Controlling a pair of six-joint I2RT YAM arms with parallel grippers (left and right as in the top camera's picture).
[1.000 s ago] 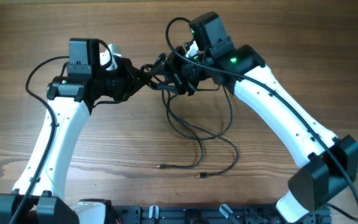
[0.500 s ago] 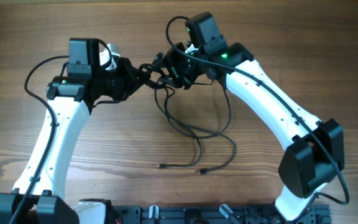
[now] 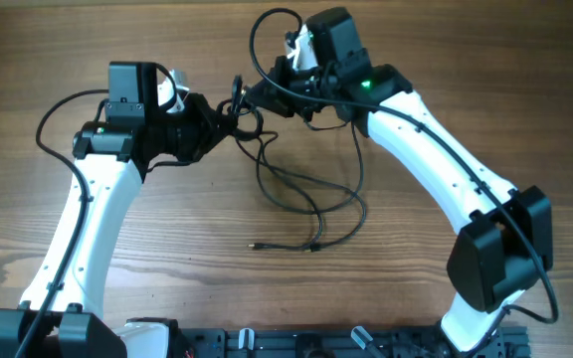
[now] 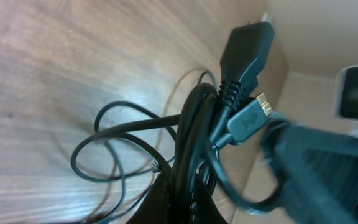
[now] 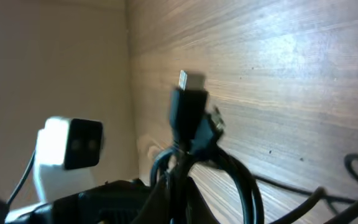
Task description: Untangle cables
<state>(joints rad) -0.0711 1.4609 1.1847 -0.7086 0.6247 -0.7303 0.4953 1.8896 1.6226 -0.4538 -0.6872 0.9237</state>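
The cable bundle point(image 3: 239, 104) is tightly bunched up where my grippers meet, so my left gripper should keep it back while my right gripper pulls a strand of cable point(image 4: 229, 185) away.
The black cables point(image 3: 306, 199) are bunched between the two grippers at the back of the table. Loose loops hang down to the wood and end in two small plugs point(image 3: 257, 244). My left gripper point(image 3: 229, 111) is shut on the bundle. In the left wrist view the gripper point(image 4: 188, 202) pinches several strands, with a large plug point(image 4: 247, 50) and a smaller silver-tipped one point(image 4: 250, 118) sticking out above. My right gripper point(image 3: 259, 96) meets it from the right and is shut on the same cables. In the right wrist view the gripper point(image 5: 179, 199) holds strands under an upright plug point(image 5: 188, 106).
The wooden table point(image 3: 466, 70) spreads on all sides. The arms' own thick black wires point(image 3: 48, 119) arc above the right wrist point(image 3: 267, 30) and left of the left arm. The left arm's white camera block point(image 5: 70, 143) shows close to the right gripper.
My right gripper has moved left and back up to the left gripper and has shut on the cable bundle. The loose loops and plug ends have slid slightly left.
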